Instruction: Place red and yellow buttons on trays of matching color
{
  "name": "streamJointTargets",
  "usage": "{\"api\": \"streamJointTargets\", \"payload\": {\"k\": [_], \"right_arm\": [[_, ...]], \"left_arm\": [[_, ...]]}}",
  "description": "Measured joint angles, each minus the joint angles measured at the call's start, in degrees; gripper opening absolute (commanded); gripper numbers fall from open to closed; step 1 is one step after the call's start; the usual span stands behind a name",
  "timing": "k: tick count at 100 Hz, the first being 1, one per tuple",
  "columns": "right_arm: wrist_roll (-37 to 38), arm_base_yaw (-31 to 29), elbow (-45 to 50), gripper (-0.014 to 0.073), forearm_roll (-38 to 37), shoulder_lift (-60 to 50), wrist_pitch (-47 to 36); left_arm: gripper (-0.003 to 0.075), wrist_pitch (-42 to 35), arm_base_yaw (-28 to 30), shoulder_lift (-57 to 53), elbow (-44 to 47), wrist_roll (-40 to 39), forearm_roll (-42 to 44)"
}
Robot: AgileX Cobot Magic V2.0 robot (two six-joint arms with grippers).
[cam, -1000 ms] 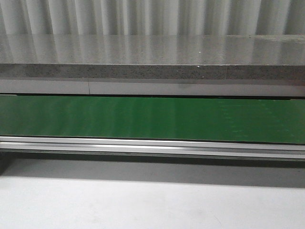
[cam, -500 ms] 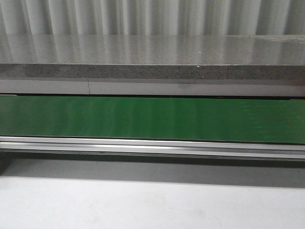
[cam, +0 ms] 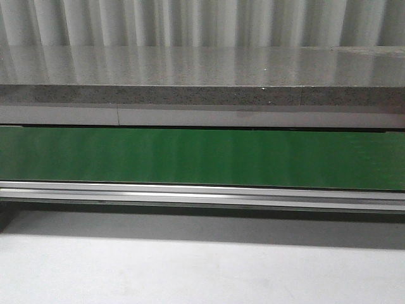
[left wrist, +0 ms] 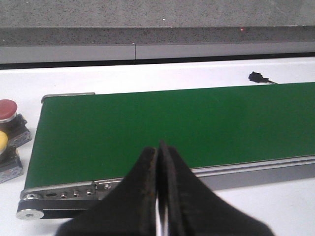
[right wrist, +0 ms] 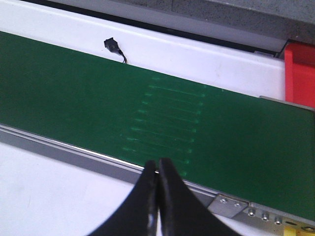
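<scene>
The yellow button point(left wrist: 3, 141) lies off the belt's end, too far for my right gripper, so my left gripper should grab and place it on the green conveyor belt point(left wrist: 69, 140).
In the left wrist view a red button point(left wrist: 7, 109) and a yellow button point(left wrist: 2, 141) sit on grey bases on the white table, just off the end of the green conveyor belt point(left wrist: 172, 125). My left gripper point(left wrist: 158, 147) is shut and empty over the belt's near rail. In the right wrist view my right gripper point(right wrist: 158, 164) is shut and empty above the belt's near rail point(right wrist: 74, 152). A red tray point(right wrist: 300, 73) shows past the belt's other end. A bit of a yellow tray is in view at the bottom right corner. Neither gripper shows in the front view.
The front view shows the green belt point(cam: 202, 158), its metal rail point(cam: 202, 193) and a grey stone ledge point(cam: 202, 95) behind. A small black connector with a wire point(right wrist: 112, 46) lies on the white table beyond the belt; the same connector point(left wrist: 256, 76) appears in the left wrist view.
The faint seam marks on the belt at the right of the front view have slid further right. Nothing else differs.
</scene>
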Motion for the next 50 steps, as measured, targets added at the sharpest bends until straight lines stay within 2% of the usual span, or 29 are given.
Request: {"api": "streamJointTargets", "payload": {"k": [31,50], "right_arm": [[-0.7,0.0,3.5,-0.0065,0.0,-14.3,1.7],[-0.7,0.0,3.7,-0.0065,0.0,-18.3,4.9]], "left_arm": [[-0.0020,0.0,0.0,0.0,0.0,0.0,0.0],[-0.0020,0.0,0.0,0.0,0.0,0.0,0.0]]}}
